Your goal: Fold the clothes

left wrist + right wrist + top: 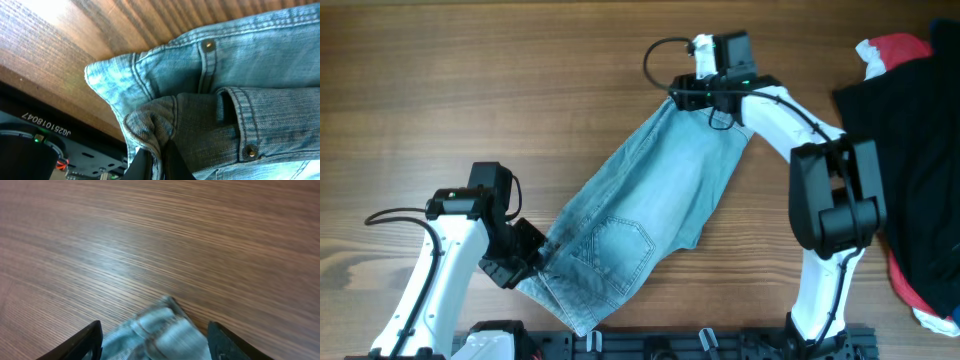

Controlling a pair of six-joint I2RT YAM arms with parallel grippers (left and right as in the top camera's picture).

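I should straighten the slanted shorts before folding, with my left gripper swinging their waistband end (pixel 554 300) from near the front toward the table's back (pixel 545 168).
The light blue denim shorts (pixel 640 210) lie folded lengthwise on the wooden table, running on a diagonal from the front left to the back middle, with a back pocket facing up. My left gripper (pixel 525 262) is at their front left end. In the left wrist view the gripper (pixel 160 162) is shut on a fold of the waistband (pixel 240 75), near the rivets. My right gripper (pixel 705 100) is at the far end of the shorts. In the right wrist view its fingers (pixel 155 327) are spread wide, with a corner of the denim (pixel 165 340) lying between them on the table.
A large black garment (pixel 920 150) lies at the right edge. A red-and-white cloth (pixel 890 50) shows behind it and again under its front corner (pixel 920 300). A black mounting rail (pixel 720 345) runs along the front edge of the table.
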